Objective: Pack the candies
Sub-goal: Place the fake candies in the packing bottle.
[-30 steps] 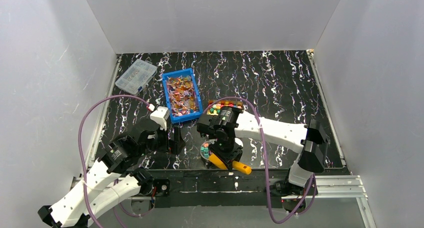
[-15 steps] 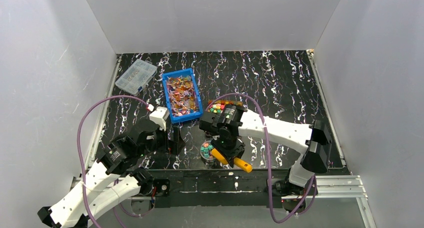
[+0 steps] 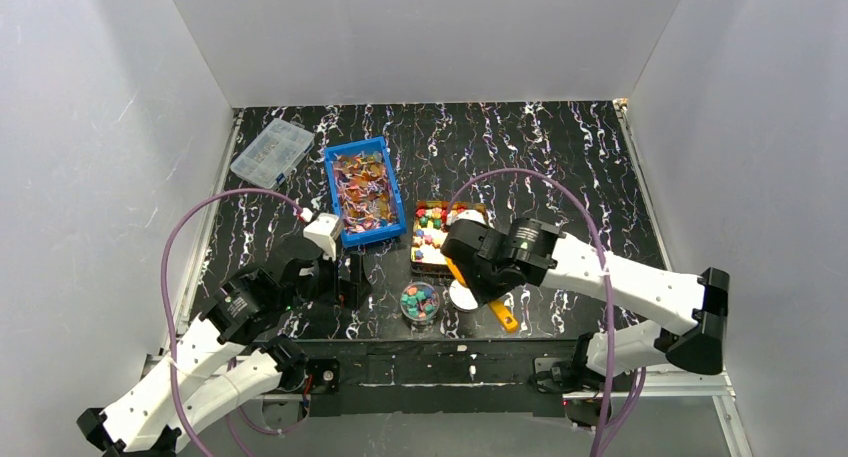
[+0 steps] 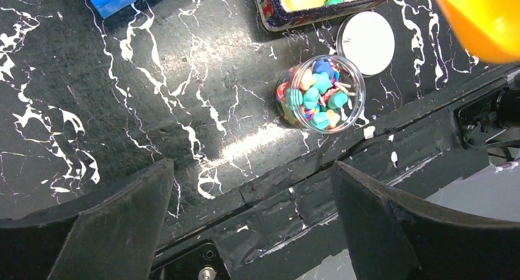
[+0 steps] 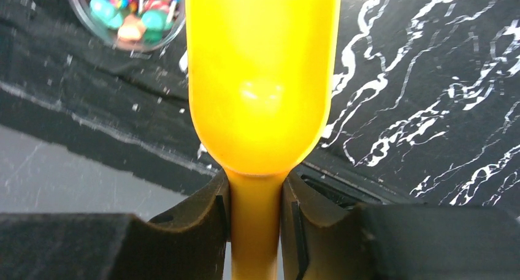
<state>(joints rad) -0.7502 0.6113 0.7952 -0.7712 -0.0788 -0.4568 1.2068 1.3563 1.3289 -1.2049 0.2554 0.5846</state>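
The orange scoop [image 5: 260, 87] is empty and the jar is full, so the robot's right gripper should keep heading for the clear tabletop [image 3: 555, 209] beside the small box and let go of the scoop there.
Bright rounded candies [image 3: 432, 222] lie in a small open box [image 3: 414, 253] at mid table. More candies [image 4: 319, 96] fill a clear round jar [image 3: 421, 302] near the front edge; the jar also shows in the right wrist view [image 5: 132, 13]. Shiny orange-purple wrapped candies [image 3: 362, 189] fill a blue bin [image 3: 331, 192]. My right gripper [image 5: 256, 197] is shut on the handle of an orange scoop [image 5: 262, 78], held just right of the jar [image 3: 478, 277]. My left gripper [image 4: 251, 219] is open and empty, left of the jar [image 3: 340, 277].
A white round lid [image 4: 367, 43] lies on the table right of the jar, partly under the scoop in the top view. A clear compartment case [image 3: 271, 151] sits at the back left. The black front rail [image 3: 470, 362] runs just in front of the jar.
My right arm has swung right and back, carrying the scoop off the jar. The jar with candies now shows uncovered. The left arm has barely moved.
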